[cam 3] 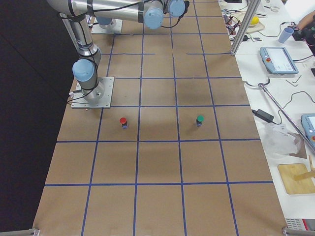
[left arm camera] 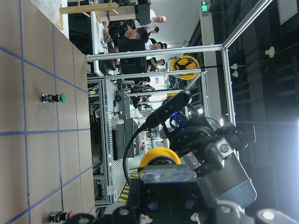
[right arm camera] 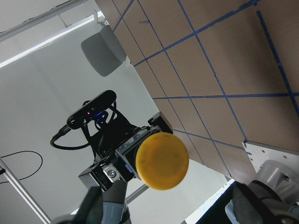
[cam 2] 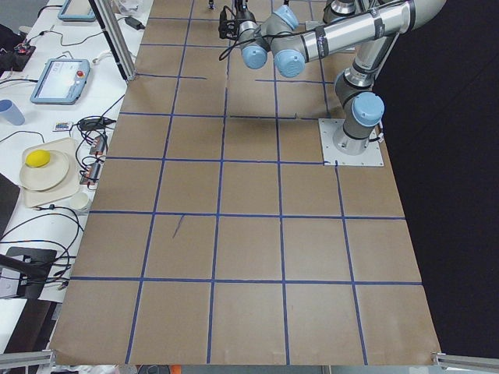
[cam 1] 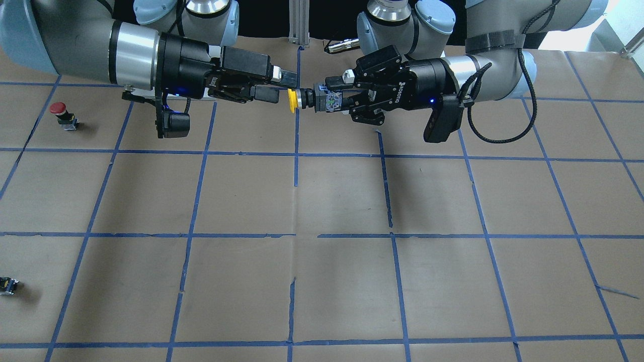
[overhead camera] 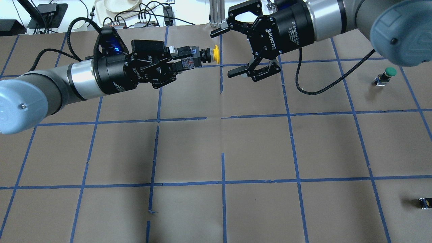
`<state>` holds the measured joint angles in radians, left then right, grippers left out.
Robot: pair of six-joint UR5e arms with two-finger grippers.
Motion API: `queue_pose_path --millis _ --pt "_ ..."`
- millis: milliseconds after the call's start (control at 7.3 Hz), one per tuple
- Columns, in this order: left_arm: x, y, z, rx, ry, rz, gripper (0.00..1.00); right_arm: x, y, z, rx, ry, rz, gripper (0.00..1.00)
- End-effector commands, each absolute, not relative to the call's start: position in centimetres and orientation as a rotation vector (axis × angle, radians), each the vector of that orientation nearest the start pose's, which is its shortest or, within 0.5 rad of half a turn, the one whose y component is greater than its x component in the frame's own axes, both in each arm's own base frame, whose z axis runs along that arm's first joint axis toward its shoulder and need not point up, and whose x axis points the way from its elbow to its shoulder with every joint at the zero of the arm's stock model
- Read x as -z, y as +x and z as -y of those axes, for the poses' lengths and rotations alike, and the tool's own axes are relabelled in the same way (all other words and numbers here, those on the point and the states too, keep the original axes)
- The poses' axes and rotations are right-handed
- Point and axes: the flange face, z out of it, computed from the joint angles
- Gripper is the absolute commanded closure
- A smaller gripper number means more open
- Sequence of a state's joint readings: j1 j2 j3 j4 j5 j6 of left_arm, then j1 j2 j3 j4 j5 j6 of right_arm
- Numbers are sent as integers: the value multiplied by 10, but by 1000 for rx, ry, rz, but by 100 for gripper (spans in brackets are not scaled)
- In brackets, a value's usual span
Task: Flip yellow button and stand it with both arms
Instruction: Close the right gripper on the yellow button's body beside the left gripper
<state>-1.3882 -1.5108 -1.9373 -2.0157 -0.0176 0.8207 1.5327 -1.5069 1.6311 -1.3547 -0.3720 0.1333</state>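
Note:
The body (cam 1: pixel 329 99) is joined to the yellow cap by a black neck (cam 1: pixel 306 97), so I expect it to follow in one piece when I carry the button cap-end first.
The yellow button (cam 1: pixel 292 98) is held in the air, lying sideways, its yellow cap pointing at my right gripper. My left gripper (cam 1: pixel 329 98) is shut on the button's black and grey body; in the overhead view the left gripper (overhead camera: pixel 187 58) holds the button (overhead camera: pixel 216 54) above the table's far middle. My right gripper (overhead camera: pixel 229 52) is open, its jaws spread just in front of the cap without touching it. In the front-facing view the right gripper (cam 1: pixel 282 86) faces the cap. The right wrist view shows the cap (right arm camera: pixel 162 160) head-on between its fingers (right arm camera: pixel 93 205).
A red-capped button (cam 1: pixel 60 111) stands on the table on my right side. A green-capped button (overhead camera: pixel 388 72) stands further out on the right. A tiny dark part (overhead camera: pixel 424 203) lies near the right edge. Blue tape lines grid the brown table (overhead camera: pixel 256 148).

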Motion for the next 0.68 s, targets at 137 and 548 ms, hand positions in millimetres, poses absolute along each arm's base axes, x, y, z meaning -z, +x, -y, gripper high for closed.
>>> queue_pose_path --millis 137,548 --pt "-400 -152 458 -207 100 1558 98 -469 207 513 -378 394 -1904 6" --pt "-399 -152 459 -207 98 1559 98 -470 207 512 -379 395 -1905 73"
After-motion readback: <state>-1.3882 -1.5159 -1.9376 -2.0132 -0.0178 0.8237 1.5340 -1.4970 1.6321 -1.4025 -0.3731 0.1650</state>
